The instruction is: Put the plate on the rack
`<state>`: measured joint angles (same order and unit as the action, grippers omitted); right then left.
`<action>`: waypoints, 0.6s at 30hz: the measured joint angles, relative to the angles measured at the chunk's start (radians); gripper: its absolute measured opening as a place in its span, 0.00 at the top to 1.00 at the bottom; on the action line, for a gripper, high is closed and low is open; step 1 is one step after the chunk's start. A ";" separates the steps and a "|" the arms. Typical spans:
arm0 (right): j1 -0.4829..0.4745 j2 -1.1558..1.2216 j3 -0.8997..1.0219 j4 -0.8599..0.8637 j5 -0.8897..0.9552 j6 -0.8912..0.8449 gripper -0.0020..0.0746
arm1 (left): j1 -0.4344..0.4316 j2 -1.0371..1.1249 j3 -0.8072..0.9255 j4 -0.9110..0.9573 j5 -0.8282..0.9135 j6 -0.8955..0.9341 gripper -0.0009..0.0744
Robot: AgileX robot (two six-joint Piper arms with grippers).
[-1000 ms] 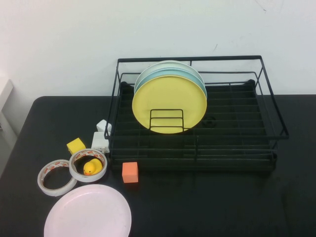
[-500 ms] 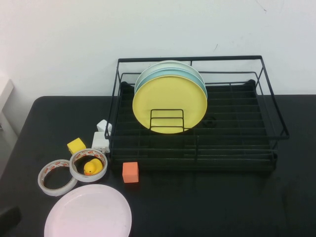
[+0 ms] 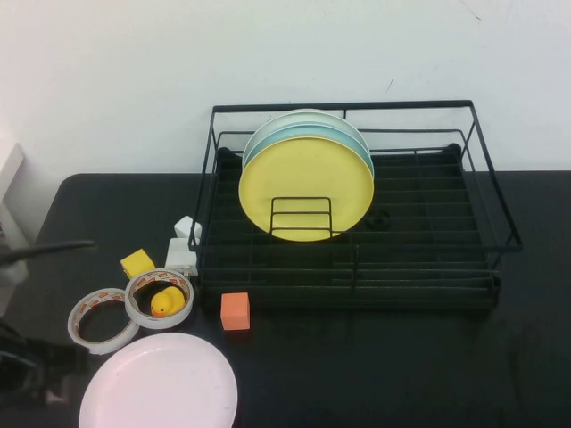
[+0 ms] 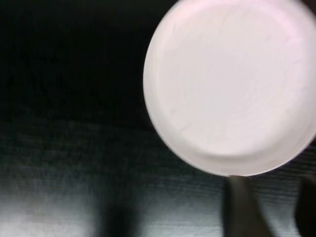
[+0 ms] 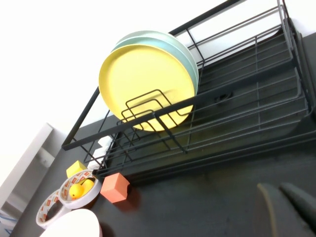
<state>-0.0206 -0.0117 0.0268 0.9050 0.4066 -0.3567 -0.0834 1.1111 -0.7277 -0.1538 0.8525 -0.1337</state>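
Note:
My gripper will lower the pale pink plate point(image 3: 161, 383), which will slip in between nested wire loops point(image 3: 302, 206), as they leave a gap before the yellow plate.
The pale pink plate point(image 3: 161, 382) lies flat on the black table at the front left; it takes up the upper right of the left wrist view point(image 4: 232, 84). The black wire rack point(image 3: 486, 201) stands at the back centre, also in the right wrist view point(image 5: 256, 98). My left gripper point(image 3: 31, 370) shows blurred at the left edge, just left of the plate. In the left wrist view point(image 4: 274, 212) it is open and empty, one finger point(image 4: 242, 207) at the plate's rim. My right gripper point(image 5: 282, 210) is out of the high view, well above the table in front of the rack, shut and empty.
In the rack a yellow plate point(image 3: 306, 187) stands upright in front of a light teal plate point(image 3: 343, 135). In front of the rack's left end lies an orange cube, and left of the rack lie a yellow cube point(image 3: 137, 263), a white block point(image 3: 182, 257), and two tape rolls point(image 3: 100, 319), one holding a rubber duck point(image 3: 164, 302).
My left arm has come into the high view from the left front edge and moved toward the pink plate. The plate and rack have not moved.

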 joint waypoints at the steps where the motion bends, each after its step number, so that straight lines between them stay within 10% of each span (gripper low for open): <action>1: 0.000 0.000 0.000 0.000 0.000 0.000 0.98 | 0.000 0.031 0.000 0.000 -0.004 -0.005 0.68; 7: 0.000 0.000 0.000 0.000 0.001 -0.002 0.98 | 0.000 0.213 -0.002 -0.004 -0.087 -0.033 0.39; 18: 0.000 0.000 0.000 0.000 0.006 -0.005 0.98 | 0.000 0.478 -0.009 -0.006 -0.284 -0.056 0.53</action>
<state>-0.0206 -0.0117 0.0268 0.9050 0.4128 -0.3613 -0.0834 1.5896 -0.7365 -0.1598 0.5684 -0.1895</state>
